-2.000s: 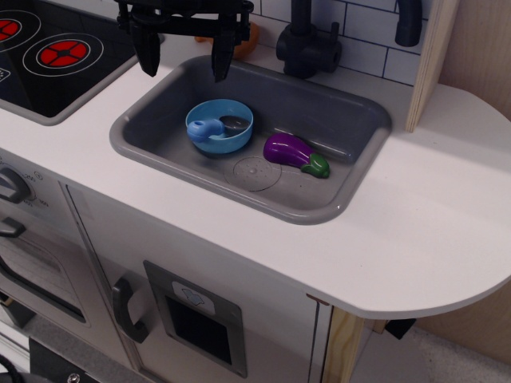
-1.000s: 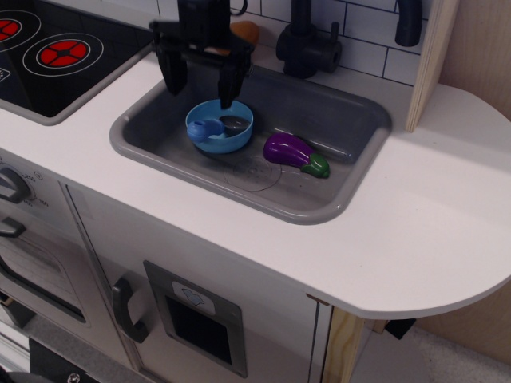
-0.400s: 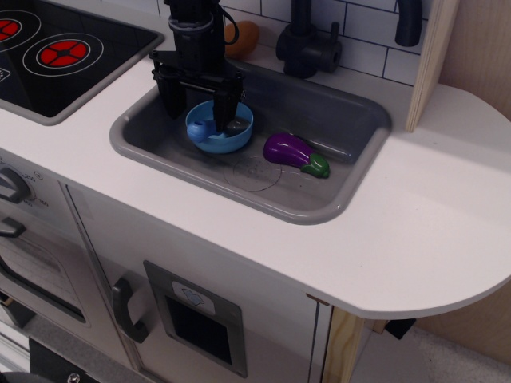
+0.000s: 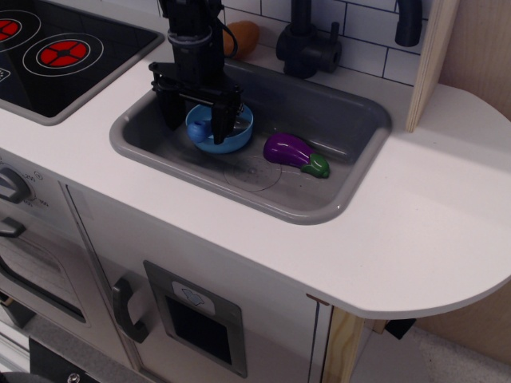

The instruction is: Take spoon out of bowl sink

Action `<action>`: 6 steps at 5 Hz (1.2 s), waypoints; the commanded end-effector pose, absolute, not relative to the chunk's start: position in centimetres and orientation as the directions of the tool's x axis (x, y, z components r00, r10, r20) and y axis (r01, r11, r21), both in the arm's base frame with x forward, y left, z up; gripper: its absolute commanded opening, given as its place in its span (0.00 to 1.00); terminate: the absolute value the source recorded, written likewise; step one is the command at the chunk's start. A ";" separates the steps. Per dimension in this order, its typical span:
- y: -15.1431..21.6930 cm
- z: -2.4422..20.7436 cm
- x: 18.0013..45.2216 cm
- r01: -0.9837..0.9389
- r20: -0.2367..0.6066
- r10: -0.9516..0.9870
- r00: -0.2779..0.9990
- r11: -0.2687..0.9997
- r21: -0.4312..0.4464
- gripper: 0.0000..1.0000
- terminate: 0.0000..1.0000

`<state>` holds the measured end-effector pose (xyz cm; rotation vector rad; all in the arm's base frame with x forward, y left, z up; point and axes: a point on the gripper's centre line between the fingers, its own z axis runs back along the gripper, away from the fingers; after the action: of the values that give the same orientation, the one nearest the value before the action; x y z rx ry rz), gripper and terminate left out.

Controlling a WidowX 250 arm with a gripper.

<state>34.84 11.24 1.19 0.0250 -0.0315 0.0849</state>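
Note:
The spoon's blue handle point(image 4: 200, 132) is only resting inside the bowl. The spoon will come out freely and leave the bowl standing when I lift the spoon.
The light-blue bowl point(image 4: 233, 144) stands at the left of the grey sink point(image 4: 335, 120). The spoon's light-blue handle point(image 4: 200, 125) lies on the bowl's left side; its grey scoop is mostly hidden behind my right finger. My black gripper point(image 4: 196, 121) is open and reaches down into the sink over the bowl. Its left finger point(image 4: 172, 112) stands just outside the bowl's left rim. Its right finger point(image 4: 219, 121) stands inside the bowl, so the handle lies between the two. I cannot tell whether either finger touches the spoon.
A purple eggplant point(image 4: 289, 150) with a green cap lies in the sink to the right of the bowl. A black faucet point(image 4: 307, 46) and a brown egg-like thing point(image 4: 243, 37) stand behind the sink. The stove point(image 4: 56, 52) is at the left. White counter point(image 4: 431, 207) spreads to the right.
My gripper has come down from above the sink's back edge into the sink and stayed open. Its fingers now straddle the spoon handle. Bowl, spoon and eggplant have not moved.

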 end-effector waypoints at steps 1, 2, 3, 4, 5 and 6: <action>11.1 2.0 34.8 -0.082 0.063 0.080 0.995 0.996 0.034 1.00 0.00; 11.1 2.2 34.8 -0.097 0.078 0.095 0.992 0.995 0.030 0.00 0.00; 11.5 3.1 35.0 -0.121 0.117 0.116 0.986 0.992 0.034 0.00 0.00; 12.1 4.8 35.3 -0.166 0.163 0.159 0.974 0.986 0.033 0.00 0.00; 12.8 6.9 35.6 -0.225 0.214 0.213 0.953 0.974 0.032 0.00 0.00; 13.5 9.0 35.3 -0.250 0.211 0.237 0.948 0.967 0.036 0.00 0.00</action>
<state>34.52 13.05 6.26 0.0446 -0.1268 0.2234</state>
